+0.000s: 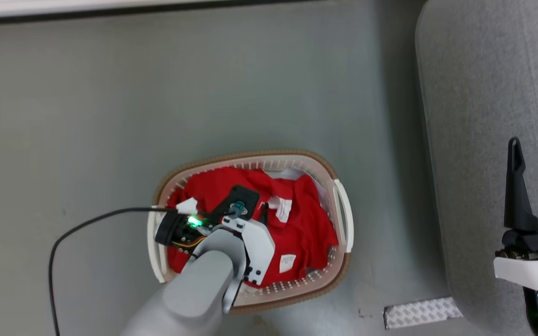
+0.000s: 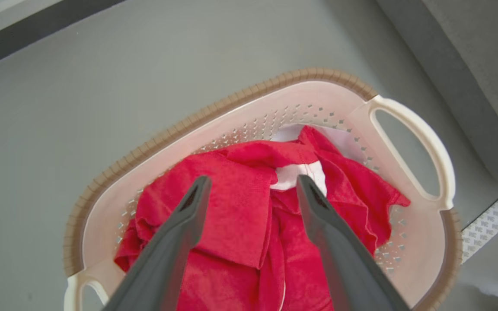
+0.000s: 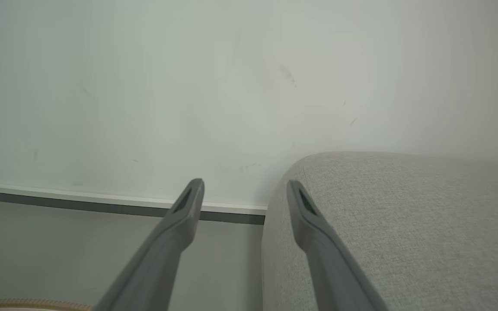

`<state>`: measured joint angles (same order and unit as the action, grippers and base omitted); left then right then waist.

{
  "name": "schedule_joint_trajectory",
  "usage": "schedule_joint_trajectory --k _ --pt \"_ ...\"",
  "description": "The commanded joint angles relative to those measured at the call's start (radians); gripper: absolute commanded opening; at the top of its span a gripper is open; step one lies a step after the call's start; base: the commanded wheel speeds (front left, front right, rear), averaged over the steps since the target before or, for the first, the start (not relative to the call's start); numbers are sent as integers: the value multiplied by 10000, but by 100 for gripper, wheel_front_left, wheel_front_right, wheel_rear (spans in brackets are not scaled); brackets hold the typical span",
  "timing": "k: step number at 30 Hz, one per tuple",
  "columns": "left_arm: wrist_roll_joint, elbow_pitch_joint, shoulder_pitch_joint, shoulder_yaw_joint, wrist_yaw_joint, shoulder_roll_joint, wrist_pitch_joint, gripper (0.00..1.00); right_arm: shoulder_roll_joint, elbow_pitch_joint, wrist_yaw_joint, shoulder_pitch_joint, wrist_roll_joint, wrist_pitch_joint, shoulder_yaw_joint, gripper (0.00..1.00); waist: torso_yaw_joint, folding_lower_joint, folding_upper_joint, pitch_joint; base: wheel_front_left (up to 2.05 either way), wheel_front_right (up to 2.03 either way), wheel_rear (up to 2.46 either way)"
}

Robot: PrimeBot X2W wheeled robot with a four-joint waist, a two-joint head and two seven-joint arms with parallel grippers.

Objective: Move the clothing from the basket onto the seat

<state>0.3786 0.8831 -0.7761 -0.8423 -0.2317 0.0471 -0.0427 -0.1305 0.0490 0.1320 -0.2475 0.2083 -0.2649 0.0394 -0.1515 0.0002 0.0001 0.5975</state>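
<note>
White fabric [image 1: 290, 173] sticks out from under the red clothing [image 1: 222, 182], so I should expect more white clothing hidden below when I pick up the top red piece.
The basket [image 1: 343, 219] stands on the grey floor, its brown rim [image 2: 214, 113] and a white slot handle [image 2: 422, 142] plain in the left wrist view. Red clothing [image 1: 306, 224] with small white labels fills it, and a bit of white fabric [image 2: 292, 175] peeks out among the red clothing [image 2: 240, 207]. My left gripper [image 2: 251, 183] hangs open just above the pile, fingers apart with nothing between them; from the head view its wrist [image 1: 231, 224] covers the heap's middle. My right gripper [image 1: 537, 149] is open over the light grey seat [image 1: 484, 116], also empty [image 3: 244, 185].
A black cable [image 1: 87, 224] trails from the left wrist across the floor. A white patterned strip [image 1: 421, 311] lies on the floor between basket and seat. A pale wall with a dark skirting [image 3: 102, 207] runs behind the seat [image 3: 404, 224].
</note>
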Motion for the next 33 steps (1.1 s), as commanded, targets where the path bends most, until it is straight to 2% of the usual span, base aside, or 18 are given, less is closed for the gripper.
schedule_joint_trajectory --k 1,10,18,22,32,33 --pt "227 179 -252 -239 -175 60 191 100 -44 98 -24 -216 27 7 -19 100 -147 -2 -1 391 0 0 0" --pt "1171 1097 -1098 -1283 -876 61 1022 100 116 262 -24 -503 110 7 -231 100 -415 -2 -1 1246 0 0 0" --pt "1607 1613 -1818 -1860 -1237 61 1006 100 296 362 -24 -824 211 7 -431 100 -690 -2 -1 1921 0 0 0" --pt "1525 2050 -2181 -2206 -1512 64 1022 100 476 446 -24 -919 643 7 -439 100 -807 -2 -1 2255 0 0 0" --pt "1505 3005 -2944 -2575 -1477 66 1064 100 640 608 -24 -1127 903 7 -553 100 -1047 -2 -1 3010 0 0 0" --pt "1452 3165 -3060 -2671 -1431 63 975 30 669 608 -24 -1197 903 7 -560 100 -1111 -2 -1 3115 0 0 0"
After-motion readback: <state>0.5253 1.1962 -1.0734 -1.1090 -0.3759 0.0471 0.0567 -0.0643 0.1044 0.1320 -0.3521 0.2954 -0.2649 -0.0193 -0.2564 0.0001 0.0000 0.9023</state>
